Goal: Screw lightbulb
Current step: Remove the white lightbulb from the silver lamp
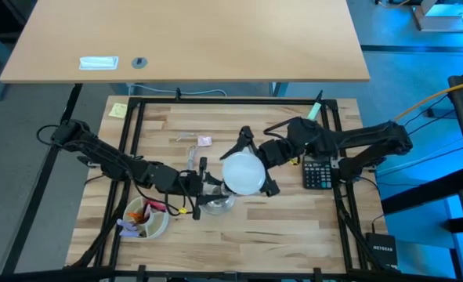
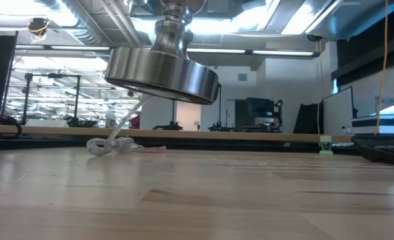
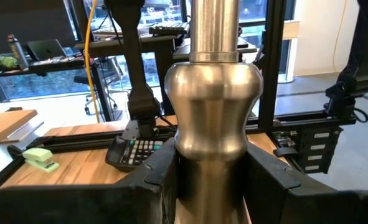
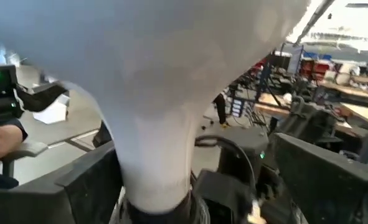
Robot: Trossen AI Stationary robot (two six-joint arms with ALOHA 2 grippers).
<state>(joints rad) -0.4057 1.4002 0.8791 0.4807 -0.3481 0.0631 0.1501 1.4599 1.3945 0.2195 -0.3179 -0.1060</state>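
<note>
The white lightbulb (image 1: 244, 172) has its neck sunk in the dark socket (image 4: 155, 204), so it should stay seated and swing across together with the stand when I turn it.
The white lightbulb (image 1: 243, 174) sits with its narrow neck (image 4: 154, 168) down in the dark socket on top of the shiny silver stand (image 3: 212, 118). My left gripper (image 1: 209, 188) reaches in from the table's left and is shut on the stand. The stand's flared foot (image 2: 162, 72) hangs above the wood. My right gripper (image 1: 256, 166) comes from the right and is open. Its fingers (image 4: 324, 174) stand on either side of the bulb, with a clear gap at one side of the neck. My left gripper pinches the stand's bulging stem (image 3: 212, 143) between its two fingers (image 3: 152, 180). It comes in level from the table's left side, fingers across the stem. The stand is lifted clear of the table, roughly upright, its foot a little tilted.
A black calculator (image 1: 319, 174) lies to the right of the bulb. A bowl of small things (image 1: 146, 218) stands at the near left. A clear cord (image 2: 110, 143) trails from the stand onto the table. A green stapler (image 3: 39, 158) and a yellow note (image 1: 118, 110) lie at the far side.
</note>
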